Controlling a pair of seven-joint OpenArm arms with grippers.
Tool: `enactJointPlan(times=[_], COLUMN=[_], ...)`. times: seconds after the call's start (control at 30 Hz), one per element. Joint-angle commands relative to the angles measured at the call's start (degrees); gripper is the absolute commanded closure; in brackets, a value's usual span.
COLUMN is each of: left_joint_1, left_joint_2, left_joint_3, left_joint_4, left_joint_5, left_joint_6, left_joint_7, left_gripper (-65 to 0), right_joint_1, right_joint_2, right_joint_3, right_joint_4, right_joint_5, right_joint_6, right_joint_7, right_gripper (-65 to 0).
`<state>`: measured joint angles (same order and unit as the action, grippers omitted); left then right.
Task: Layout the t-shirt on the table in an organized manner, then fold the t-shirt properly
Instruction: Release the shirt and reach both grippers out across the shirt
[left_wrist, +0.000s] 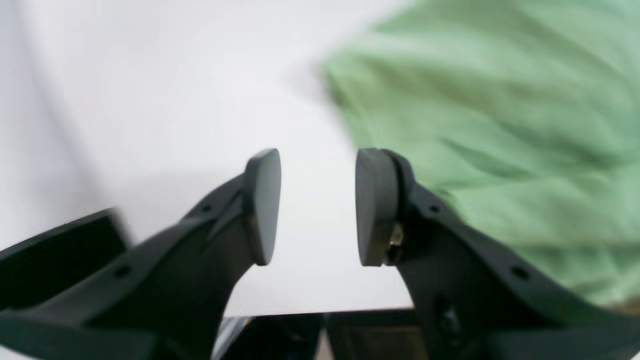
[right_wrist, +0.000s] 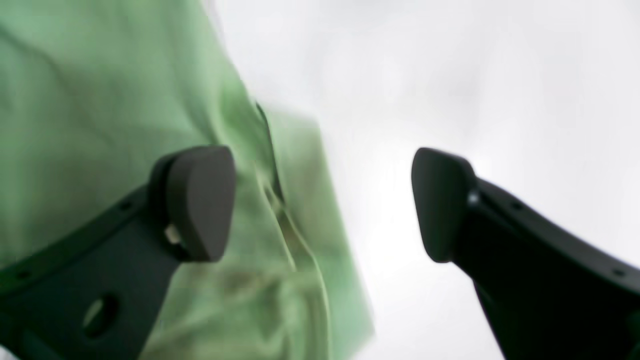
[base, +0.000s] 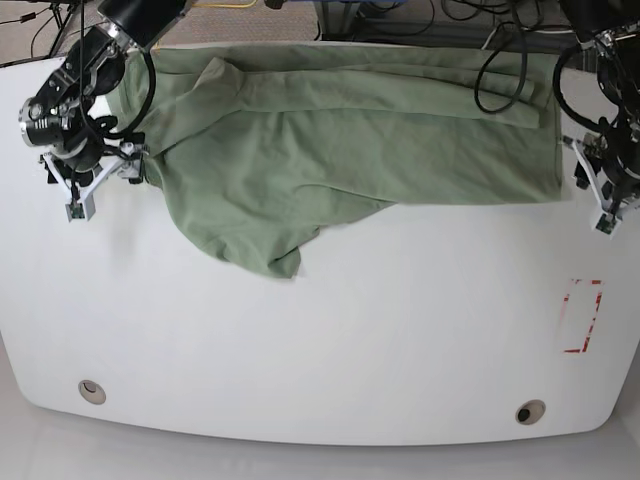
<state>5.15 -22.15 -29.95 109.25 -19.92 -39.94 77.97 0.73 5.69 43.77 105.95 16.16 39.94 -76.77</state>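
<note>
The shirt's edge (base: 166, 200) is between my right gripper's open fingers. The gripper will keep following that edge until it gets to the side (base: 226, 253) of the flap lying on the table, and close there.
The sage-green t-shirt (base: 330, 140) lies spread and wrinkled across the far half of the white table (base: 350, 340), with one flap hanging toward the middle. My right gripper (base: 103, 180) is at the shirt's left edge. In the right wrist view it (right_wrist: 322, 205) is open, one finger over the cloth (right_wrist: 75, 100), the other over bare table, and the shirt's edge runs between them. My left gripper (base: 600, 195) hovers just off the shirt's right edge. In the left wrist view it (left_wrist: 317, 205) is open over bare table, with the cloth (left_wrist: 500, 125) beside its right finger.
Black cables (base: 500, 60) drape over the shirt's far right corner. A red-outlined rectangle (base: 582, 316) marks the table at the right. Two round grommet holes (base: 92, 391) (base: 530, 411) sit near the front edge.
</note>
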Motion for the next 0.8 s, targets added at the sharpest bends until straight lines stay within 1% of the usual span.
enactJointPlan(times=[0.0, 0.03, 0.17, 0.27, 0.4, 0.53, 0.67, 0.77], left_joint_1=[-3.70, -5.72, -10.55, -14.25, -18.03, -19.78, -19.96, -19.96], left_joint_2=[0.04, 1.10, 2.42, 2.68, 4.70, 4.97, 5.14, 5.14], left_joint_3=[0.11, 0.55, 1.87, 2.92, 3.27, 3.27, 3.36, 3.36], left_joint_4=[-0.37, -1.69, -5.30, -8.46, -12.86, -15.49, -17.52, -18.57], left_joint_5=[1.24, 2.82, 7.40, 11.00, 14.08, 16.45, 17.59, 17.59], left_joint_6=[-0.06, -0.06, -0.06, -0.06, -0.06, -0.06, -0.06, -0.06], left_joint_7=[-0.92, -0.92, -1.01, -1.18, -1.36, -4.61, -7.34, -7.43], left_gripper=[-23.5, -23.5, -23.5, -23.5, -23.5, -23.3, -23.3, -23.3], right_joint_1=[3.62, 5.47, 10.74, 14.34, 18.21, 20.94, 22.08, 22.34], right_joint_2=[1.21, 1.73, 2.44, 3.49, 4.46, 6.75, 7.01, 7.19], right_joint_3=[0.06, 0.06, 0.06, 0.06, -1.26, -5.57, -9.26, -10.85], right_joint_4=[-2.08, -4.28, -11.93, -18.08, -25.73, -32.68, -37.95, -41.20], right_joint_5=[0.32, 0.32, 0.32, 0.32, 0.32, 0.23, 0.23, 0.23], right_joint_6=[0.06, 0.06, 0.06, 0.06, 0.06, 0.06, 0.06, 0.06], right_joint_7=[0.77, 0.95, 1.30, 3.76, 7.37, 10.44, 15.45, 17.65], right_gripper=[-52.5, -52.5, -52.5, -52.5, -52.5, -52.5, -52.5, -52.5])
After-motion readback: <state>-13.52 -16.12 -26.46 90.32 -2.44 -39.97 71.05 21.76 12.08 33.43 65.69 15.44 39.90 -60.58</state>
